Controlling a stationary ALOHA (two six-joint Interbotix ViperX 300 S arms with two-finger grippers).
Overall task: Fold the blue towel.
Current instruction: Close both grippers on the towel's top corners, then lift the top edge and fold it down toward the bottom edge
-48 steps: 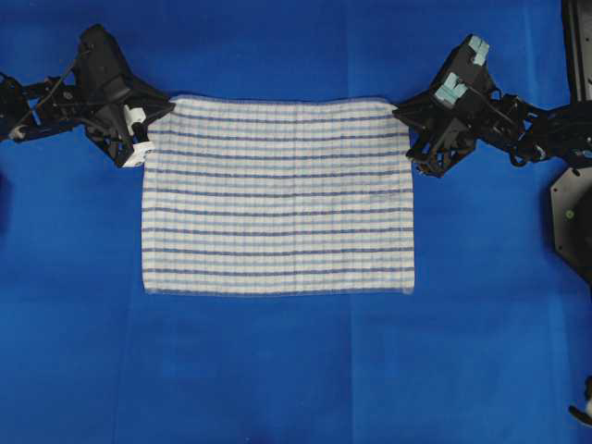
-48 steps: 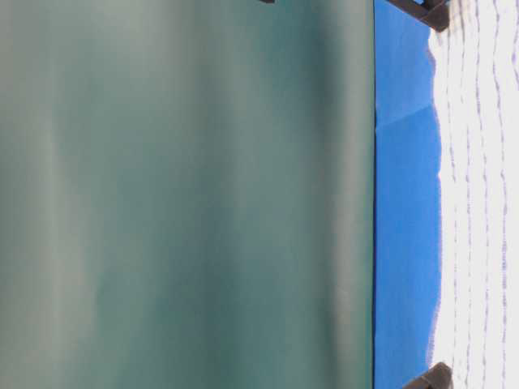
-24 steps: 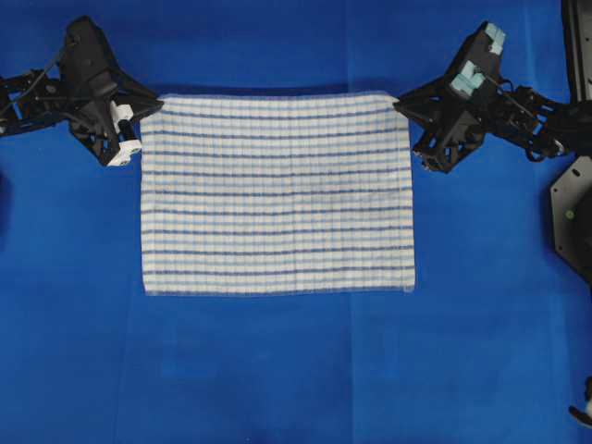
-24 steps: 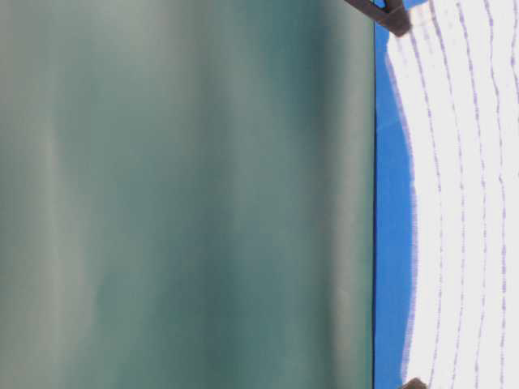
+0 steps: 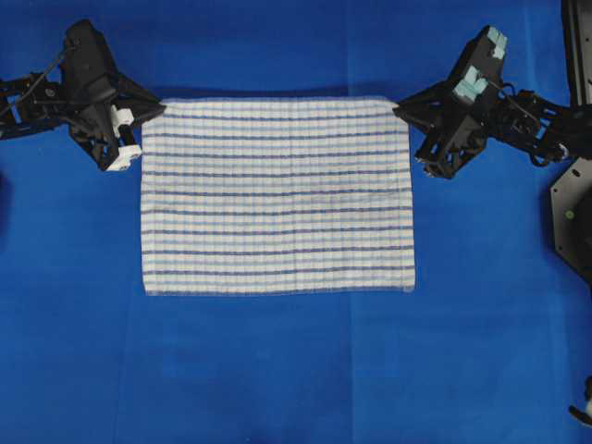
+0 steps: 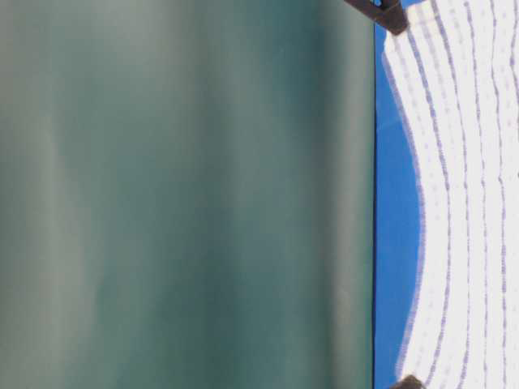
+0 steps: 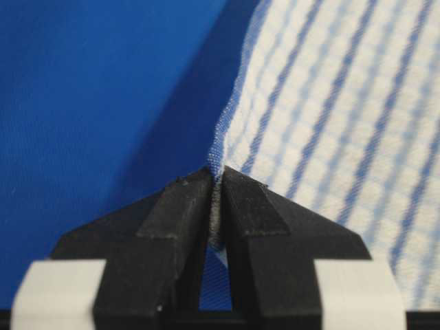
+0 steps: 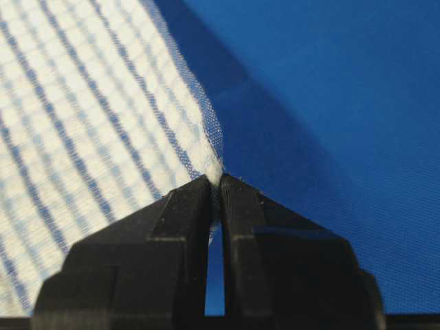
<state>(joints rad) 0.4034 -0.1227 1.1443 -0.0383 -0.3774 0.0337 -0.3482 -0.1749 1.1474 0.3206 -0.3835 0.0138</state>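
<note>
The towel's near edge lies straight and both grippers hold the towel's far corners, so the left gripper should keep carrying its corner until it gets to the towel's near corner.
The blue towel, white with thin dark-blue and pale-blue stripes, is spread wide in the middle of the overhead view. Its near edge lies on the blue covering and its far edge is lifted, casting a shadow behind it. My left gripper is shut on the towel's far left corner. My right gripper is shut on the far right corner. In the table-level view the towel hangs taut between the two black fingertips, its far edge bowing down in the middle.
The blue table covering runs all round the towel. A black stand sits at the right edge of the overhead view. A green backdrop fills most of the table-level view.
Both grippers have lifted the far edge, with only a little level movement; in the last half second they barely moved.
</note>
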